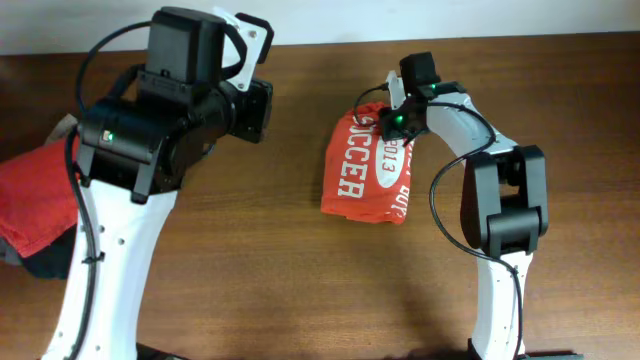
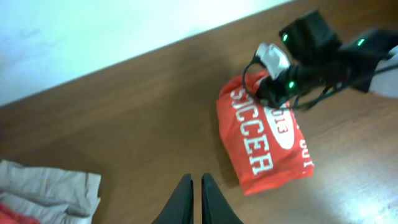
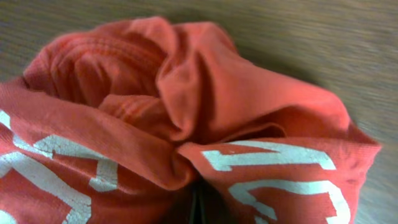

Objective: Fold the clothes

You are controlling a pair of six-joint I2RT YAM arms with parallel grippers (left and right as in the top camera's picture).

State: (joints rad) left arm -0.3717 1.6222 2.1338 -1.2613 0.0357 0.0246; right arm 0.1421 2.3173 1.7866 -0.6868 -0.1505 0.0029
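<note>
My left gripper has the red shirt's near end [image 1: 363,211] facing away from it, so my right gripper should turn the shirt by its bunched fold [image 1: 371,113] and then let it go.
A red shirt with white lettering [image 1: 366,170] lies folded into a rectangle on the wooden table, right of centre. It also shows in the left wrist view [image 2: 264,140]. My right gripper [image 1: 392,122] is at the shirt's far right corner, shut on a bunched fold of the red shirt [image 3: 186,106]; its fingertips [image 3: 198,208] are almost hidden under the cloth. My left gripper [image 2: 194,199] is slightly open and empty, held above the bare table left of the shirt.
A pile of other clothes, red [image 1: 35,200] over grey and dark pieces, lies at the table's left edge; its grey part shows in the left wrist view [image 2: 50,190]. A white wall borders the table's far edge [image 2: 93,37].
</note>
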